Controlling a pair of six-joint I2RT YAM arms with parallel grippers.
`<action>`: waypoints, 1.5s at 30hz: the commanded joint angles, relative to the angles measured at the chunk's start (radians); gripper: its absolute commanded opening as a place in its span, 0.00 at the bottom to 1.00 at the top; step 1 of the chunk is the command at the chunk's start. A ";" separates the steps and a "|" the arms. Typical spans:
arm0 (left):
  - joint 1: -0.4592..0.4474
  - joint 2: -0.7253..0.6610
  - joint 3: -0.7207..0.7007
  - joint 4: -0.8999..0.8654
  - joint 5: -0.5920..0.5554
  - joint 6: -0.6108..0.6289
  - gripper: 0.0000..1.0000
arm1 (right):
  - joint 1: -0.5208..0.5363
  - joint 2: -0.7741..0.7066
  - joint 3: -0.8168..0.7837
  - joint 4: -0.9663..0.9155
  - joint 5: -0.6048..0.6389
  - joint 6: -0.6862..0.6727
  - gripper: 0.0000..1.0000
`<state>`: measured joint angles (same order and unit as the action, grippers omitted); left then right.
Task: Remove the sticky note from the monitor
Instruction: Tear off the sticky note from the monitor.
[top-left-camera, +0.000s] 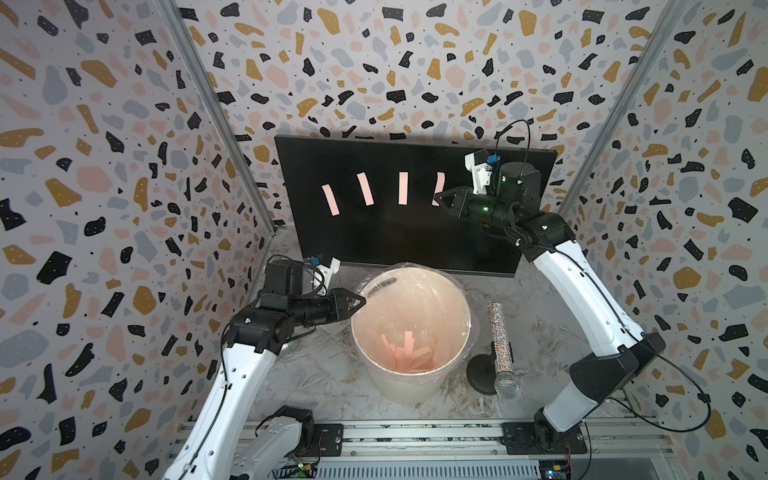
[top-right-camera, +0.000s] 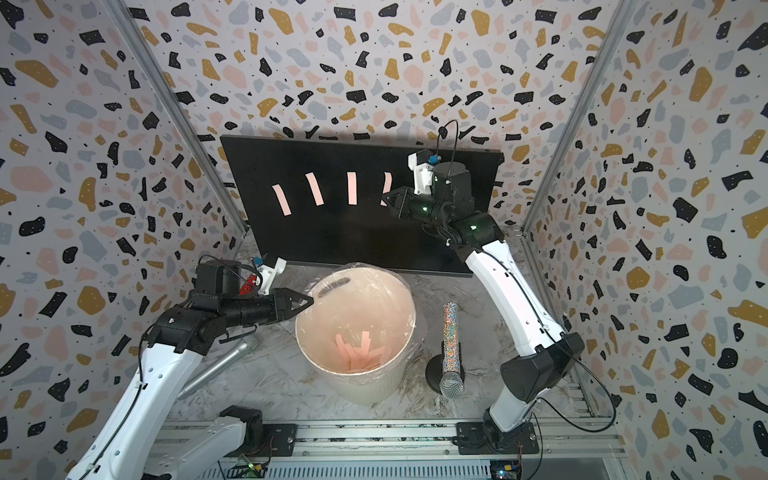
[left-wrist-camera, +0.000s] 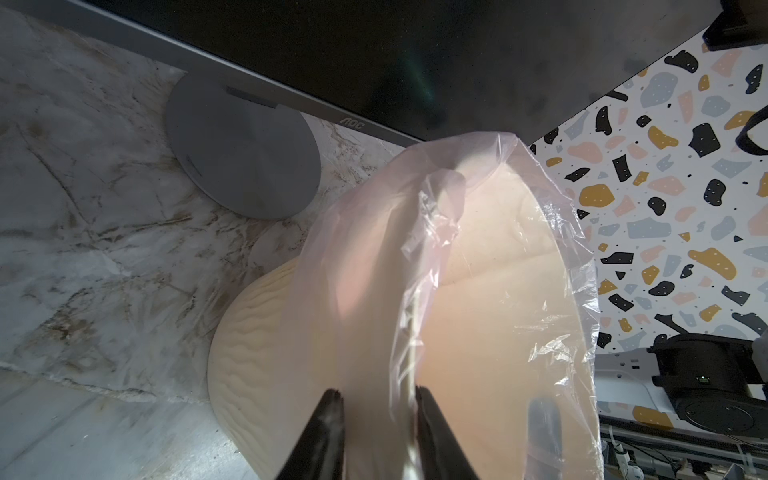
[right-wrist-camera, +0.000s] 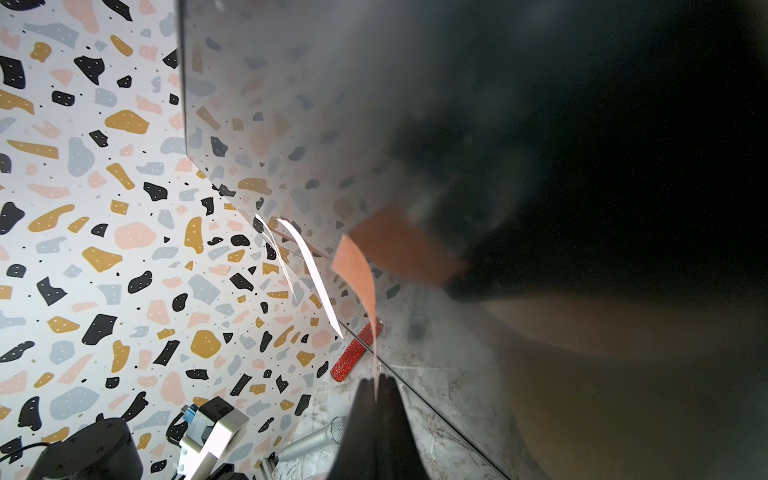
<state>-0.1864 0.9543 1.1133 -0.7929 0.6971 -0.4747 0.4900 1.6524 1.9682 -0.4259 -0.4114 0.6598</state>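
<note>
My right gripper should keep going away from the monitor with its fingers shut on the curling sticky note's lower end (right-wrist-camera: 375, 352), and let go over the bucket's opening (top-left-camera: 412, 316).
The black monitor (top-left-camera: 395, 241) (top-right-camera: 353, 237) leans at the back with several pink sticky notes on it. My right gripper (top-left-camera: 436, 198) (top-right-camera: 384, 198) (right-wrist-camera: 376, 380) is shut on the lower end of the rightmost sticky note (top-left-camera: 439, 183) (right-wrist-camera: 357, 270), which curls off the screen while its upper end still touches it. Three other notes (top-left-camera: 365, 189) lie flat on the screen to its left. My left gripper (top-left-camera: 362, 300) (left-wrist-camera: 376, 395) is open, its jaws straddling the plastic-lined rim of the white bucket (top-left-camera: 468, 328) (left-wrist-camera: 241, 332).
The bucket holds several pink strips. A glittery microphone (top-left-camera: 498, 345) leans on a black stand to its right. A silver microphone (top-right-camera: 216, 365) lies under the left arm. A red glittery piece (right-wrist-camera: 353, 351) lies by the monitor's left end. The monitor's grey foot (left-wrist-camera: 245, 162) is behind the bucket.
</note>
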 joint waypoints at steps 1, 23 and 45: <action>-0.003 0.008 0.000 -0.010 0.002 0.015 0.30 | -0.004 -0.045 -0.014 0.000 -0.010 0.018 0.00; -0.004 0.027 0.028 -0.013 -0.002 0.016 0.30 | -0.003 -0.258 -0.231 -0.046 -0.145 0.025 0.00; -0.004 0.030 0.026 -0.010 -0.005 0.011 0.31 | 0.133 -0.338 -0.274 -0.249 -0.196 -0.088 0.00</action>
<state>-0.1864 0.9775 1.1248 -0.7929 0.6975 -0.4747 0.6010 1.3479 1.6882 -0.6125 -0.6159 0.6243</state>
